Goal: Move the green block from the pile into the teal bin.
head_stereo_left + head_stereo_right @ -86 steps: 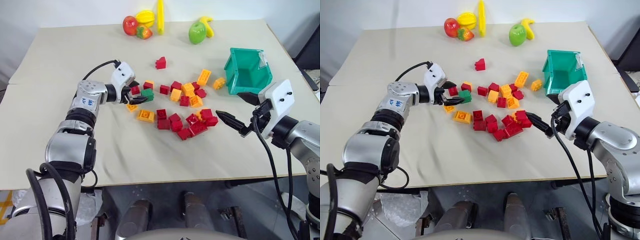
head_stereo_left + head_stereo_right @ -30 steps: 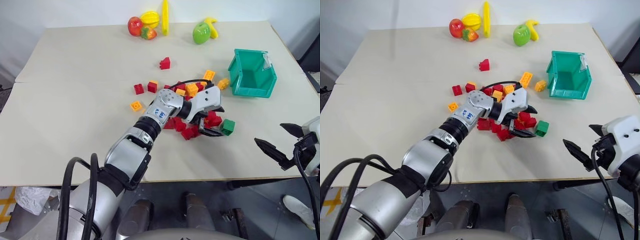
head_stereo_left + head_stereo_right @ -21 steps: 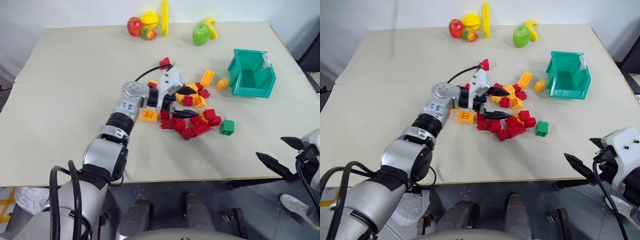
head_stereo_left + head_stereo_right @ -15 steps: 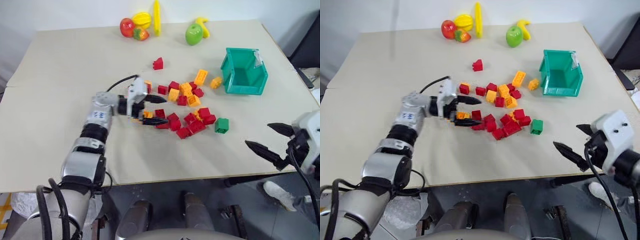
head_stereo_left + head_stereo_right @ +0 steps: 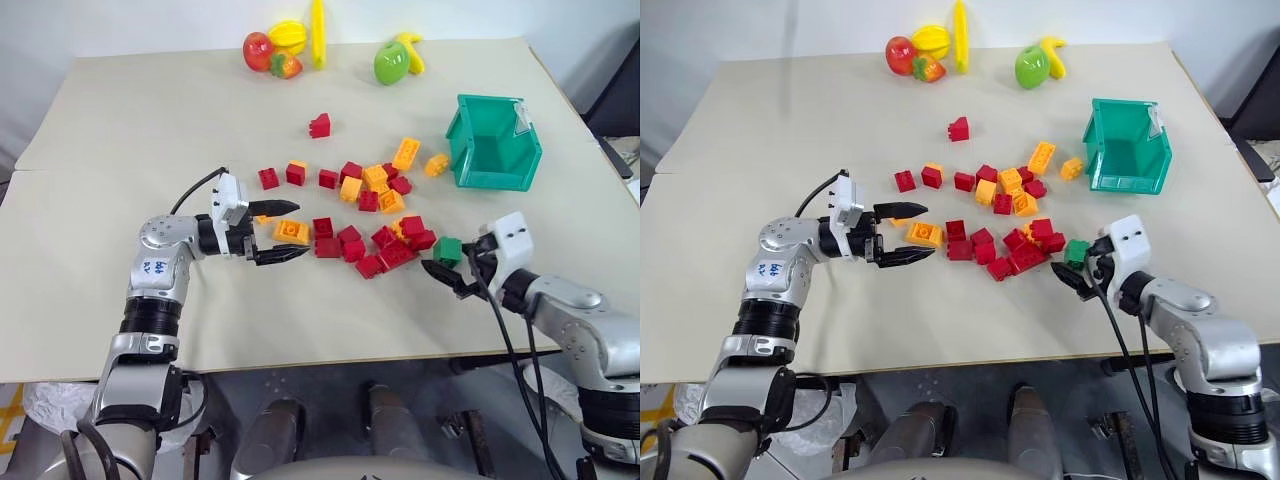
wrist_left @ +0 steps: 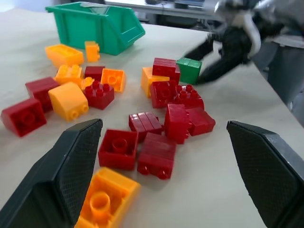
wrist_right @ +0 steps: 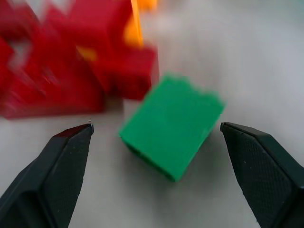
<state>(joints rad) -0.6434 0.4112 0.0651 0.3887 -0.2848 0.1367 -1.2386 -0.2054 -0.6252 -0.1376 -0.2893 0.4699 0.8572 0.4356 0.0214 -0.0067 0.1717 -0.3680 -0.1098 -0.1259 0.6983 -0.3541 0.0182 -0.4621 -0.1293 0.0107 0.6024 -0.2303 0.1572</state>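
My right gripper should grip the block (image 5: 447,252) and carry it into the teal bin, because red bricks (image 5: 353,250) lie between my left gripper and the green block.
The green block (image 5: 447,250) lies on the table at the right edge of the pile (image 5: 375,215) of red and orange bricks. My right gripper (image 5: 443,268) is open just in front of it; in the right wrist view the green block (image 7: 171,126) lies on the table between the two spread fingers. My left gripper (image 5: 298,229) hangs open and empty at the pile's left side, pointing right over an orange brick (image 5: 292,231). The teal bin (image 5: 500,172) stands behind and to the right of the pile, and what I see of its inside is empty.
Toy fruit (image 5: 285,45) and a green apple (image 5: 392,63) lie along the table's far edge. A lone red brick (image 5: 320,125) sits behind the pile. The table's front edge (image 5: 330,360) runs close below both grippers.
My left arm has pulled back to the left, from the pile's right side to its left. My right gripper has come down to the green block.
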